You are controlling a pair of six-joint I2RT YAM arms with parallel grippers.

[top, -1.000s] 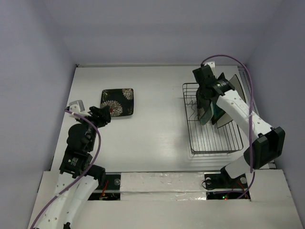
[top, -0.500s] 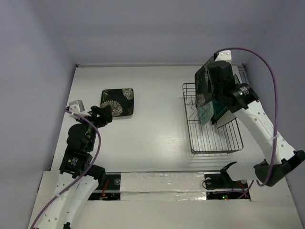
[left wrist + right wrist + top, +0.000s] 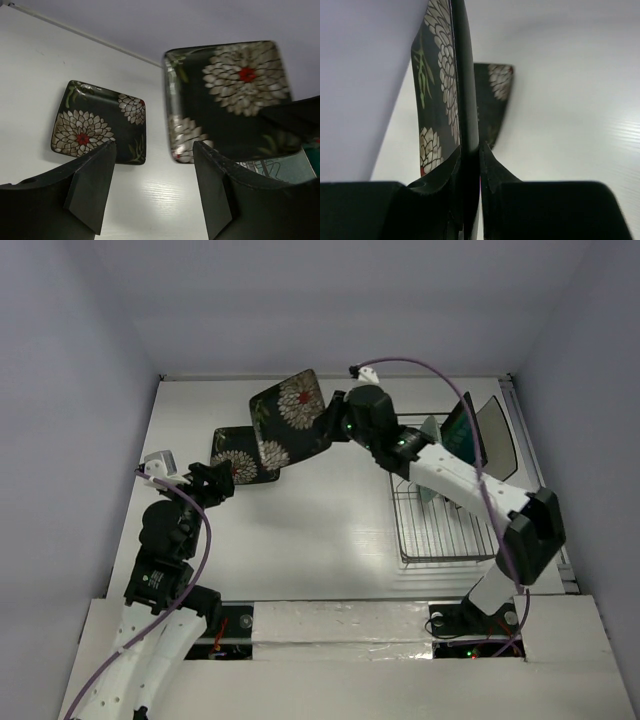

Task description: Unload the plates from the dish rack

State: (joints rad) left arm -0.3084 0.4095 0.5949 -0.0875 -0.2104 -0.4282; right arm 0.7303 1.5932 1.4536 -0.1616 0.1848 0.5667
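My right gripper keeps lowering the plate it holds onto the clear lying plate until it rests, as the held plate's flowered side points up like the lying plate's.
My right gripper is shut on the edge of a black square plate with flowers and holds it tilted in the air over the table's back middle. In the right wrist view the jaws pinch its rim. A second black flowered plate lies flat on the table just left of and below it. The wire dish rack at the right holds a mint-green plate, a teal plate and a white plate, all upright. My left gripper is open and empty near the lying plate.
The table's back wall runs just behind the held plate. The enclosure's side walls stand left and right. The rack sits close to the right edge.
My right arm lifted the flowered plate out of the rack and swung it left across the table to beside the lying plate. The left arm has not moved.
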